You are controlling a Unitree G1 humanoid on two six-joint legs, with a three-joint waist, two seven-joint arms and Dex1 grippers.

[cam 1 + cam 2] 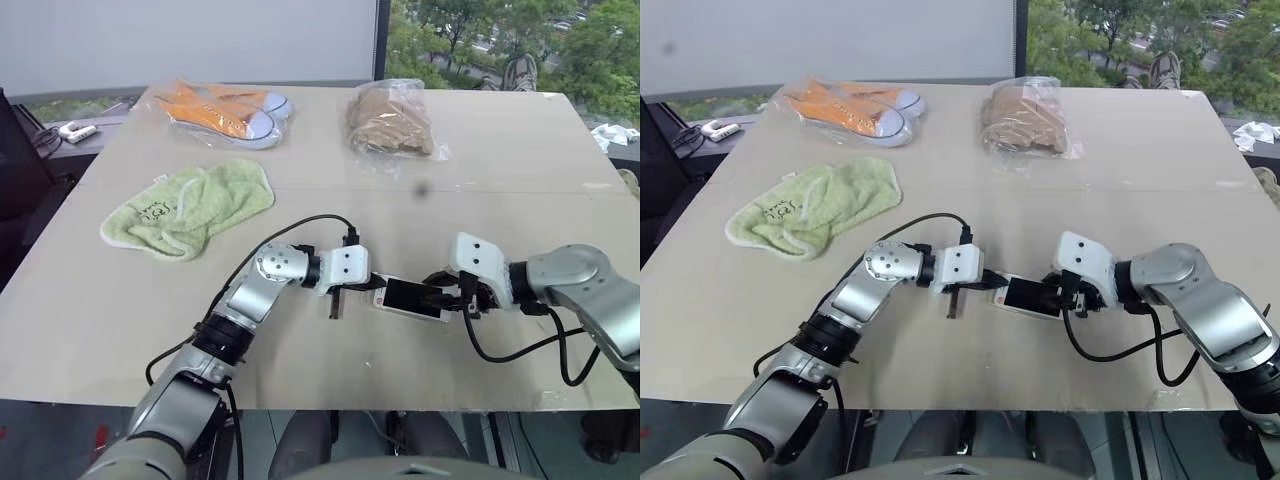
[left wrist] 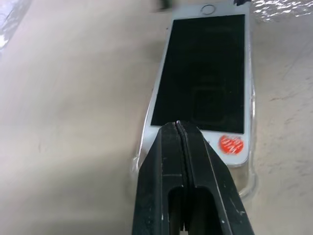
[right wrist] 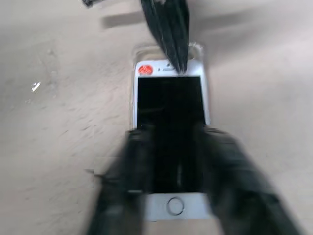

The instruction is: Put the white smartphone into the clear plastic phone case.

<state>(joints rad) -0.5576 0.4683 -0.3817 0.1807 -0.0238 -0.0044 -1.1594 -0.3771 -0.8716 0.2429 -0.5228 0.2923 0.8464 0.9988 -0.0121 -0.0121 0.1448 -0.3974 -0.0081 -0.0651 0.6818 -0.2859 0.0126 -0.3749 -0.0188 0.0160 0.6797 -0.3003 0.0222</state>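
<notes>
I should move my left gripper back behind the case while my right gripper pushes the home-button end (image 3: 176, 206), because the phone's sticker end stops short of the case's end (image 3: 149, 53).
The white smartphone (image 2: 203, 73) lies screen up on the table near its front edge, a red sticker at one end. Past its sticker end juts the glossy rim of the clear plastic phone case (image 2: 252, 176), in which it only partly rests. My left gripper (image 2: 178, 125) is shut, and its tips press on the sticker end of the phone. My right gripper (image 3: 171, 132) comes from the home-button end, its blurred fingers (image 3: 132, 161) apart, one over each long edge of the phone. From the head, the phone (image 1: 412, 298) sits between the left gripper (image 1: 375, 290) and the right gripper (image 1: 445, 297).
Orange sneakers in a clear bag (image 1: 225, 110) and brown cloth in a clear bag (image 1: 392, 122) lie at the back of the table. A green towel (image 1: 190, 208) lies at the left. Black cables trail from both wrists near the table's front edge (image 1: 400, 400).
</notes>
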